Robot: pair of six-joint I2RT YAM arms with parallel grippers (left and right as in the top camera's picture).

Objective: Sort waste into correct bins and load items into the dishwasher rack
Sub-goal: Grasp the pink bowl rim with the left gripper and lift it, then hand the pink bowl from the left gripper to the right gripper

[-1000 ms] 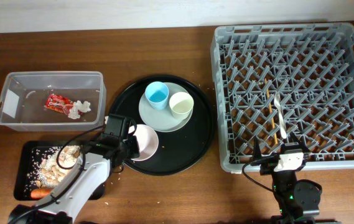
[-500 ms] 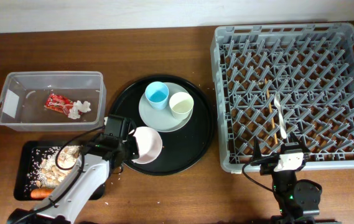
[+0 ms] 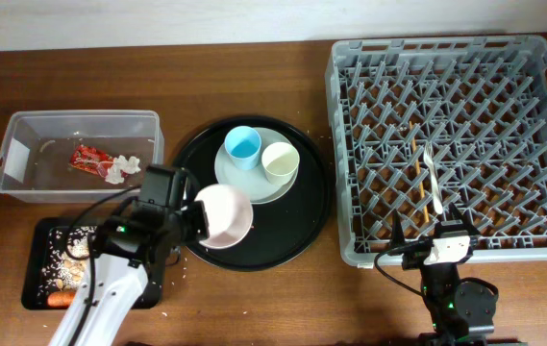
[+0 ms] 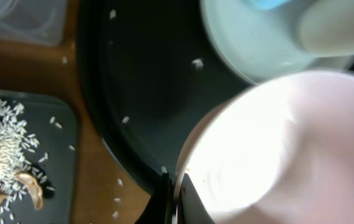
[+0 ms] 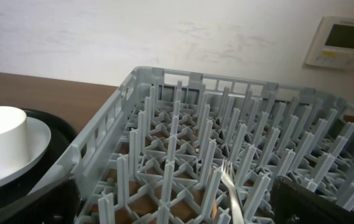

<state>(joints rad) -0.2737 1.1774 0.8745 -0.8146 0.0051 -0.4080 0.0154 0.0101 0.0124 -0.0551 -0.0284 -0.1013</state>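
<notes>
Next, my right gripper grasps the bowl's free rim [image 3: 250, 215] before loading the bowl, since my left gripper holds the pinkish-white bowl [image 3: 225, 217] far from the grey dishwasher rack.
My left gripper [image 3: 194, 217] is shut on the near rim of the pinkish-white bowl [image 3: 225, 215], which is tipped up over the round black tray's left side. In the left wrist view the bowl [image 4: 276, 155] fills the lower right, its rim pinched in my left gripper [image 4: 174, 200]. The blue cup [image 3: 242, 146] and cream-white cup [image 3: 279, 161] stand on the grey plate [image 3: 250, 185]. The grey dishwasher rack [image 3: 456, 106] fills the right. My right gripper [image 3: 432, 229] hangs open at the rack's near edge, holding nothing; its fingers [image 5: 27, 199] frame the rack [image 5: 183, 124].
The clear tub [image 3: 23, 130] at far left holds a red wrapper [image 3: 88, 159] and white tissue [image 3: 122, 168]. The shallow black tray [image 3: 40, 288] holds rice-like scraps and a carrot [image 3: 62, 299]. A fork [image 3: 434, 181] lies in the rack. The round black tray [image 3: 297, 221] carries the dishes.
My left gripper closed on the bowl's rim, then raised and tipped the bowl while the arm shifted left. The right arm has not moved.
</notes>
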